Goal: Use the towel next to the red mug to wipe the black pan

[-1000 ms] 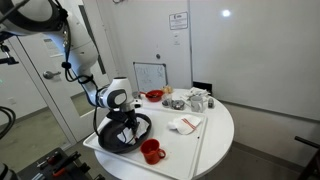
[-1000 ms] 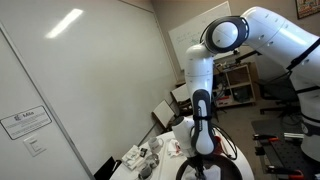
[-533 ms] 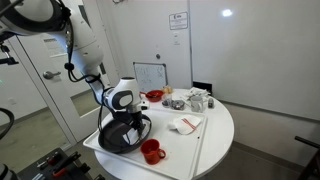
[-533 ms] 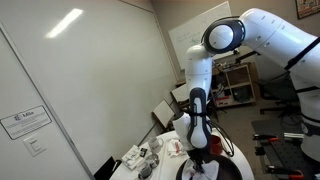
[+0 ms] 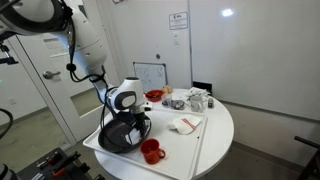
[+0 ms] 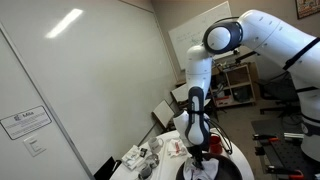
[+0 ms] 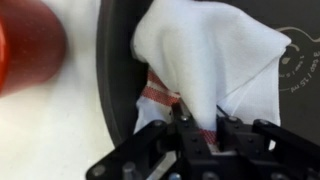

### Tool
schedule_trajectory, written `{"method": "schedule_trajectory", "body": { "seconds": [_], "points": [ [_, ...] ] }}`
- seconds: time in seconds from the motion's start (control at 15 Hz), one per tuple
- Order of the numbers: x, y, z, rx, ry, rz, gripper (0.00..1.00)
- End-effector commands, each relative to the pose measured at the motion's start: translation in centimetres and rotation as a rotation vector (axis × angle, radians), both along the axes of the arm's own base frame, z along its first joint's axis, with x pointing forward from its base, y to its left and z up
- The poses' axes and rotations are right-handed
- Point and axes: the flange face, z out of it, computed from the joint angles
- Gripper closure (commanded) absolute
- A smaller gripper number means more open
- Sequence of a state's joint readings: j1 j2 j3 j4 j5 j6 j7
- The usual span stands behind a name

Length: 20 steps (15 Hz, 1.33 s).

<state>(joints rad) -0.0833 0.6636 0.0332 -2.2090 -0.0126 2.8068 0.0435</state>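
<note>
The towel is against the black pan's rim (image 7: 117, 75) next to the red mug. My gripper should therefore sweep the towel back over the pan's open bottom (image 5: 114, 135), away from the mug.
In the wrist view my gripper (image 7: 200, 122) is shut on the towel (image 7: 205, 55), a white cloth with thin red stripes bunched up between the fingers. The towel lies inside the black pan (image 7: 120, 60), whose dark rim and floor show around it. The red mug (image 7: 28, 45) is a blurred red shape at the left edge, outside the pan. In an exterior view the gripper (image 5: 137, 124) is down in the black pan (image 5: 118, 139) on the round white table, with the red mug (image 5: 152, 151) just in front. In the other exterior view the pan shows under the arm (image 6: 196, 120).
A smaller folded white cloth with red marks (image 5: 185, 125) lies mid-table. A shallow red bowl (image 5: 154, 96) and a cluster of tableware (image 5: 195, 100) stand at the back. The pan sits near the table's front-left edge (image 5: 95, 148). A whiteboard (image 5: 150, 75) stands behind.
The gripper, with the towel in it, has shifted slightly to the right over the pan in the exterior view. The mug and other tableware have not moved.
</note>
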Motion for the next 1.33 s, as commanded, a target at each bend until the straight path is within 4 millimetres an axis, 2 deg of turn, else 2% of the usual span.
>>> {"method": "schedule_trajectory", "body": {
  "seconds": [0.0,0.47,0.67,0.93,1.27],
  "points": [
    [-0.3,2.9,-1.3,0.01,0.019,0.061,0.96],
    [-2.5,10.1,-1.5,-0.006,0.018,0.232,0.96],
    [-3.1,11.9,-1.5,-0.005,0.019,0.276,0.96],
    [-3.0,11.7,-1.6,-0.012,0.021,0.272,0.96],
    [-1.8,7.9,-1.0,-0.02,0.011,0.185,0.96]
  ]
}}
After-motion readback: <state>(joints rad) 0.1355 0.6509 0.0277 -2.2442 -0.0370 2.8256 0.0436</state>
